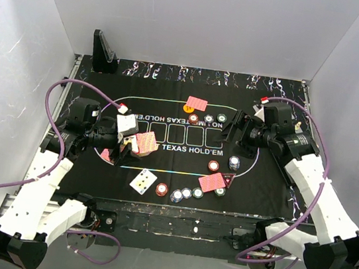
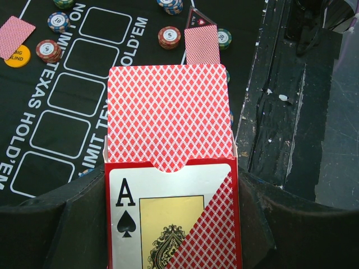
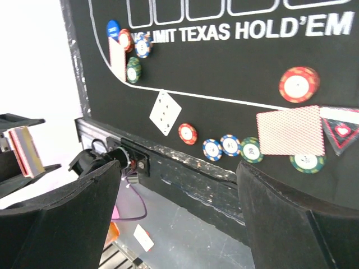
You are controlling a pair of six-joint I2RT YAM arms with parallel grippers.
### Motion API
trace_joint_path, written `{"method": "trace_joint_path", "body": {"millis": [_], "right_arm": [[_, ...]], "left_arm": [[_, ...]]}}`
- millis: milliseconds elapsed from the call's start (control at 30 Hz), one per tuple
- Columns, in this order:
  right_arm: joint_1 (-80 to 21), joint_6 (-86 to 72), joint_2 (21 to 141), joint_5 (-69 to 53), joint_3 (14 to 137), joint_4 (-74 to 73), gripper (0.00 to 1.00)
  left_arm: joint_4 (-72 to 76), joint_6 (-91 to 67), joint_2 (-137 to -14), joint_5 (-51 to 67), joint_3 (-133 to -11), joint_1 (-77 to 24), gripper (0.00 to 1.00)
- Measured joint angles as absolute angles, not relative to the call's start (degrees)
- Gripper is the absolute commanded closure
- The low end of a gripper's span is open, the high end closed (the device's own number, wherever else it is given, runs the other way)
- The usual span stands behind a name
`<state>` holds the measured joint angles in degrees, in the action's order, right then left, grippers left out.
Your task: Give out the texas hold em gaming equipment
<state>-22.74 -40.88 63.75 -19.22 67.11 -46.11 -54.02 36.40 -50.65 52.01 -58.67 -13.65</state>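
The red-backed cards (image 1: 145,143) poke out of the card box beyond my left gripper's fingers, so my right gripper should keep going to their loose end (image 1: 154,142) and close there.
My left gripper (image 1: 130,143) (image 2: 171,224) is shut on a red card box (image 2: 174,218) with an ace of spades printed on it. Red-backed playing cards (image 2: 168,117) stick out of its open top, and it hangs over the mat's left part. My right gripper (image 1: 230,131) (image 3: 179,185) stands open and empty above the mat's right part. On the mat lie a face-up card (image 1: 143,181) (image 3: 165,112), a red-backed card (image 1: 211,182) (image 3: 290,130) beside a triangular marker (image 1: 229,177) (image 3: 340,126), and another red-backed card (image 1: 196,103). Several poker chips (image 1: 187,193) (image 3: 230,144) line the near edge.
The black mat (image 1: 259,186) printed with TEXAS HOLD'EM covers the table. A black stand (image 1: 104,50) sits at the back left corner. White walls close in the left, right and back. The dark table edge (image 3: 213,179) and cables run along the front.
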Motion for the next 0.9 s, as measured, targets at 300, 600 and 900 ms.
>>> {"method": "trace_joint_path", "body": {"millis": [300, 600, 900], "right_arm": [[-27.22, -44.69, 70.87, -28.77, 71.83, -37.08, 0.08], [-37.52, -47.97, 81.38, -34.00, 78.19, -27.66, 0.08], [-44.23, -49.41, 87.61, -35.29, 81.65, -24.03, 0.07]], "left_arm": [[-54.02, 35.97, -50.92, 51.99, -58.67, -13.65, 1.00], [-53.98, 35.62, -52.01, 51.94, -59.02, -13.65, 1.00], [-53.93, 35.55, -52.25, 51.81, -59.07, -13.65, 1.00]]}}
